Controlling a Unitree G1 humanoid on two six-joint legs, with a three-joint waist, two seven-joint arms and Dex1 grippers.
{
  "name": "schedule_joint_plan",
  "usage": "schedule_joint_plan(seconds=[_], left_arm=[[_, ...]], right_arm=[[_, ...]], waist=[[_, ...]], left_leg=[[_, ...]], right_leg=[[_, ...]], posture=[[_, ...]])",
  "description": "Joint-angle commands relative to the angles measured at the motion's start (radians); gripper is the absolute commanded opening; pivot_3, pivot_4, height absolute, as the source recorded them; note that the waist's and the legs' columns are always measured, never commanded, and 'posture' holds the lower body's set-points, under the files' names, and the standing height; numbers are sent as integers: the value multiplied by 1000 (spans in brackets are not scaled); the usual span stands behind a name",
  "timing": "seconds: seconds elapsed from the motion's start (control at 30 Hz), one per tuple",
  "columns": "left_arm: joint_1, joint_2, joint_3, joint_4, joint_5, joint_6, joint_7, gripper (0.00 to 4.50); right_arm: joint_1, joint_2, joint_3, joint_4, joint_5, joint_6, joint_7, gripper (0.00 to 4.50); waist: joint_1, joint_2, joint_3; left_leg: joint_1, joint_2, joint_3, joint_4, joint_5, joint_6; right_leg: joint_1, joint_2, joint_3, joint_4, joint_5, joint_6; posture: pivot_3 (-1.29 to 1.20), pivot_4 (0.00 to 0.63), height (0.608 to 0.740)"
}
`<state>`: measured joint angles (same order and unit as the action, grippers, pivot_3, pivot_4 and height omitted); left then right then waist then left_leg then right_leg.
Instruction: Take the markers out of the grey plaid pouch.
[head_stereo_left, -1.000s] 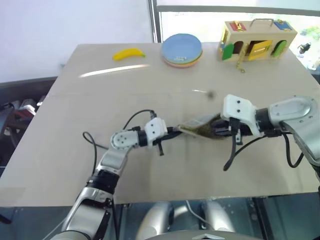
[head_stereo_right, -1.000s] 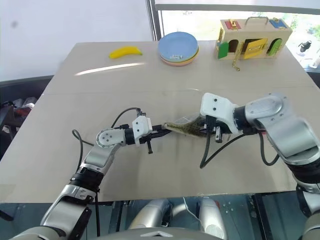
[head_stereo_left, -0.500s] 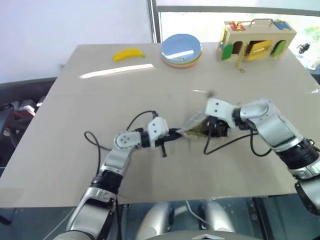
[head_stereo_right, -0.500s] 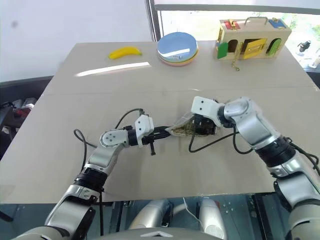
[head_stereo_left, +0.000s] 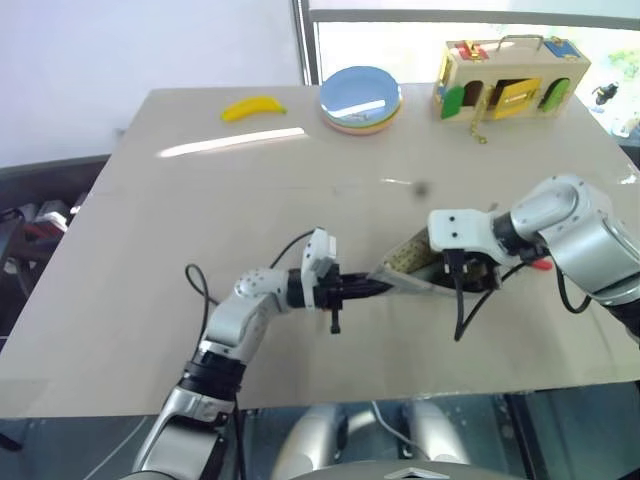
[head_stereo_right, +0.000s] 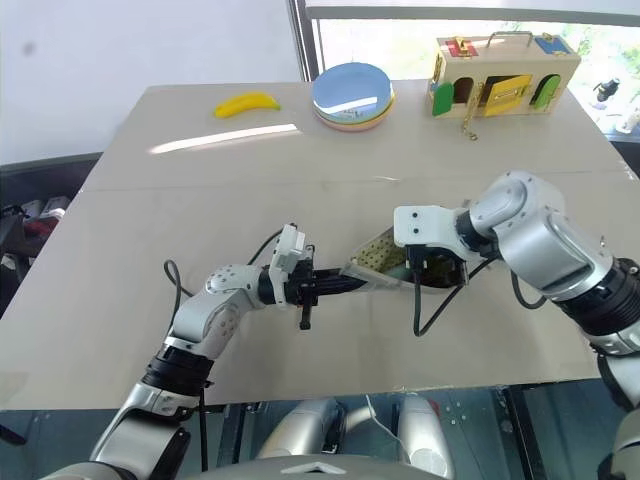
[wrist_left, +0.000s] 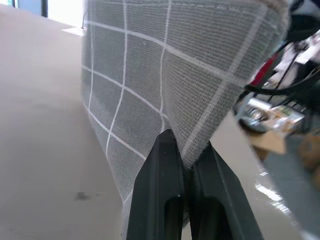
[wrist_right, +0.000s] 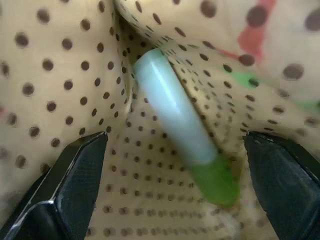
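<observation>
Next, I reach further in around the marker's body (wrist_right: 191, 139) before I close my right gripper, because the green marker lies slanted and deep (wrist_right: 172, 105) on the dotted lining, past the gripper's fingers.
The grey plaid pouch (head_stereo_left: 405, 264) is lifted off the table's middle, its mouth tilted up toward my right hand. My left gripper (head_stereo_left: 376, 288) is shut on the pouch's lower corner, and the plaid fabric (wrist_left: 150, 90) is pinched between its black fingers (wrist_left: 162, 170). My right gripper (head_stereo_left: 456, 272) reaches down into the pouch's mouth. Inside, a green marker (wrist_right: 175, 115) lies on the dotted yellowish lining (wrist_right: 60, 75). My right gripper (wrist_right: 175, 142) stands open, one finger on each side of the marker. A small red tip (head_stereo_left: 541, 265) shows by my right forearm; I cannot tell what it is.
At the table's far edge lie a yellow banana (head_stereo_left: 254, 107), a stack of plates (head_stereo_left: 361, 97) and a wooden toy box with coloured doors (head_stereo_left: 510, 77). Bare tabletop (head_stereo_left: 180, 210) spreads to the left of the arms and in front of them.
My left gripper has drawn the pouch's corner nearer to me and rolled, tipping the mouth upward. My right hand swung left, then back and down into the pouch's mouth.
</observation>
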<state>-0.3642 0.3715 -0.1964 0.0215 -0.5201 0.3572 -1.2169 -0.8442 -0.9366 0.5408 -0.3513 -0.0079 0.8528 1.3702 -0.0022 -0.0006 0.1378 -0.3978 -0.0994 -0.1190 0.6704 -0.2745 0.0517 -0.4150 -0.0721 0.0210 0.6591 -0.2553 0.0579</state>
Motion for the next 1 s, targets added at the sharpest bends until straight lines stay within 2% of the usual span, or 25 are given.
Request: schedule_joint_plan(seconds=[0.03, 0.23, 0.47, 0.57, 0.7, 0.77, 0.8, 1.0], left_arm=[[11, 5, 18, -44, -40, 23, -18, 0], [4, -18, -2, 57, 17, -28, -28, 0], [3, -33, -6, 93, 40, -59, -34, 0], [4, -34, -9, 105, 55, -80, -37, 0], [9, -36, -6, 110, 63, -97, -39, 0], [14, -35, -6, 109, 69, -108, -39, 0], [17, -32, -5, 109, 73, -113, -41, 0], [29, -23, 7, 139, 113, -194, -38, 0]], right_arm=[[-10, -8, 41, 25, -42, -25, 4, 4453], [17, 87, 158, 214, -156, -162, -50, 4453], [19, 174, 172, 391, -225, -290, -84, 4453], [33, 185, 165, 423, -241, -330, -90, 3606], [45, 189, 149, 434, -255, -359, -93, 2158], [49, 190, 132, 432, -257, -367, -102, 1262], [50, 188, 122, 426, -257, -368, -105, 1008], [66, 190, 15, 329, -229, -313, -145, 933]], waist=[[-1, 0, 0], [-8, -1, 0], [-11, -5, -4], [-11, -6, -5], [-11, -7, -5], [-11, -7, -5], [-11, -7, -5], [-11, -6, -5]], left_leg=[[0, 0, 0, 0, 0, 0], [1, 0, 0, 0, 0, 0], [4, 0, 1, 1, 0, -1], [10, 0, 1, 0, 0, -1], [19, 0, 1, -1, 0, 0], [19, 0, 1, -1, -1, 0], [20, 0, 0, -1, 0, -1], [19, 0, 0, -1, 0, -1]], right_leg=[[0, 0, 0, 0, 0, 0], [1, 0, 0, 0, 0, 0], [2, 0, 1, 1, 0, 0], [8, 0, 1, 1, 0, 0], [17, 0, 1, 0, 0, 0], [17, 0, 1, 0, 0, 0], [17, 0, 0, 1, 0, 0], [16, 0, 1, 1, 0, 0]], posture=[[0, 150, 740], [0, 150, 740], [0, 150, 740], [0, 150, 740], [0, 150, 740], [0, 150, 740], [0, 150, 740], [0, 150, 740]])
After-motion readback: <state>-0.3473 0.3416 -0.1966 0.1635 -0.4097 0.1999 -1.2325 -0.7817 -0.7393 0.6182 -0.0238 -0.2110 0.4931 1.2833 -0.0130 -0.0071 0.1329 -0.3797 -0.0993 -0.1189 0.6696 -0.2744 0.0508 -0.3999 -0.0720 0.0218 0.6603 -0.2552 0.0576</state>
